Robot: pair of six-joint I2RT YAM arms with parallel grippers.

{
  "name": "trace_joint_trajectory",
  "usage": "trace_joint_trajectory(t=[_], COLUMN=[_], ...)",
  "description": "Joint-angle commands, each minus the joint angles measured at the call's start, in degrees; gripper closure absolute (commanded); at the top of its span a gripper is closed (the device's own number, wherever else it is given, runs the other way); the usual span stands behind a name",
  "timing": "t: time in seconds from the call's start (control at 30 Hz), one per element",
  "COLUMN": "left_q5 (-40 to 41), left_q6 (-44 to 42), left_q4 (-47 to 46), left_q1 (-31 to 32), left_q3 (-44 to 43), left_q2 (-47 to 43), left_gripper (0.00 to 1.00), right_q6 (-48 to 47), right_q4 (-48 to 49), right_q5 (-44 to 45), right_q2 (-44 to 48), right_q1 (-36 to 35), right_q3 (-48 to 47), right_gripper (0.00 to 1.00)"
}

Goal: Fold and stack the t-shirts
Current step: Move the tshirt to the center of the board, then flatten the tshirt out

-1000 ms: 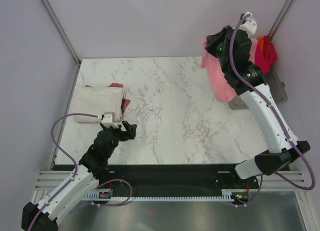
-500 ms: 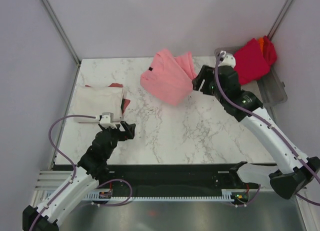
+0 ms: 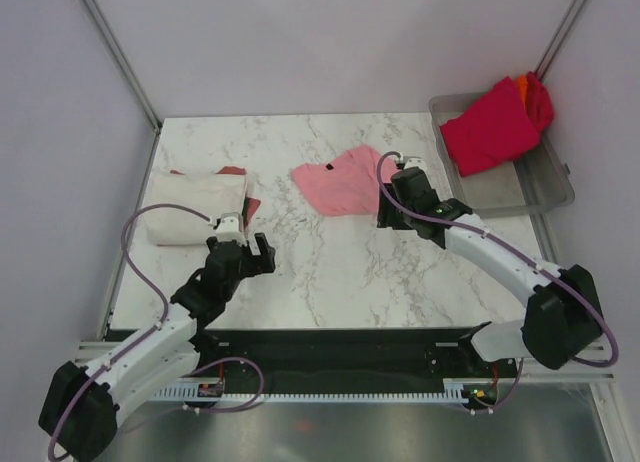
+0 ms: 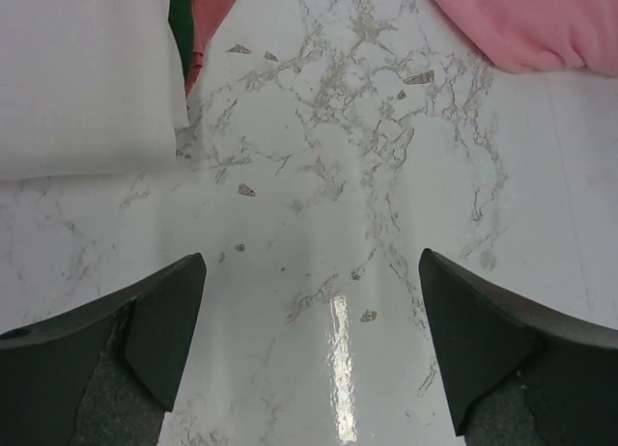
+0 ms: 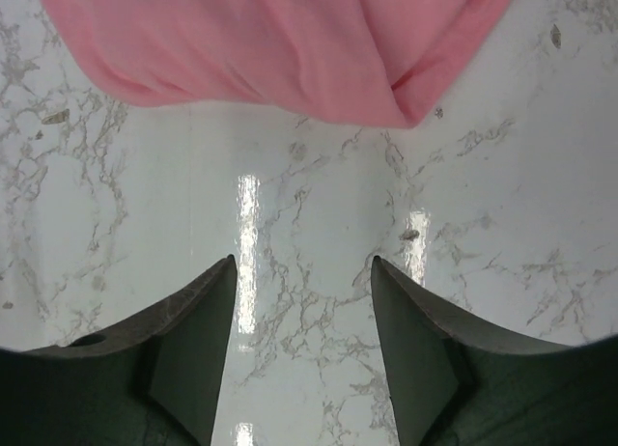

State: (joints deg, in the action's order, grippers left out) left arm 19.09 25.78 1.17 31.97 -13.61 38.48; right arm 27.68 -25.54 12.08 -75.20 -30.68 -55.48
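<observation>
The pink t-shirt (image 3: 345, 186) is crumpled toward the back, beyond my left gripper. Next, my right gripper grabs it and pulls the t-shirt closer.
A crumpled light pink t-shirt (image 3: 335, 182) (image 5: 280, 50) lies loose at the middle of the marble table (image 3: 330, 272). My right gripper (image 3: 383, 210) (image 5: 303, 259) stands open just on its near right side, over bare marble with nothing between the fingers. A folded cream-white t-shirt (image 3: 195, 207) (image 4: 77, 69) rests on a dark red one (image 3: 250, 207) (image 4: 212, 7) at the left. My left gripper (image 3: 262, 254) (image 4: 311, 258) is wide open and empty, right of that stack. The pink t-shirt's edge (image 4: 521, 21) shows ahead of it. A crimson t-shirt (image 3: 490, 127) and an orange one (image 3: 540, 92) lie in the tray.
The grey translucent tray (image 3: 520, 187) stands at the table's back right corner. Purple walls with metal posts close off the left, back and right sides. Both arm bases sit on the black rail at the near edge.
My right gripper swung the pink t-shirt from above the tray to the table's middle, let it go and opened. The left gripper shifted slightly right.
</observation>
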Motion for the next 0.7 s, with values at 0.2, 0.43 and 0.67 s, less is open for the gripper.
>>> trace_joint_trajectory(t=[0.2,0.43,0.67], left_q5=[9.03,-0.97,-5.20], left_q6=[4.45,7.43,10.60], left_q4=[1.46,3.58,2.61], left_q1=[-1.55,-13.65,-22.02], left_q3=[-23.64,-34.11,-35.79], left_q2=[33.48,49.84,56.09], left_gripper=[0.00,0.01,0.00], right_q6=[-3.51,-2.02,-0.43], right_q4=[11.38,14.11,18.60], right_q5=[5.97,-6.68,-17.41], right_q2=[-22.78,-35.18,-22.38], right_q1=[5.25,9.85,5.20], right_q3=[-11.74,-18.69,-2.65], right_gripper=[0.20,0.47,1.00])
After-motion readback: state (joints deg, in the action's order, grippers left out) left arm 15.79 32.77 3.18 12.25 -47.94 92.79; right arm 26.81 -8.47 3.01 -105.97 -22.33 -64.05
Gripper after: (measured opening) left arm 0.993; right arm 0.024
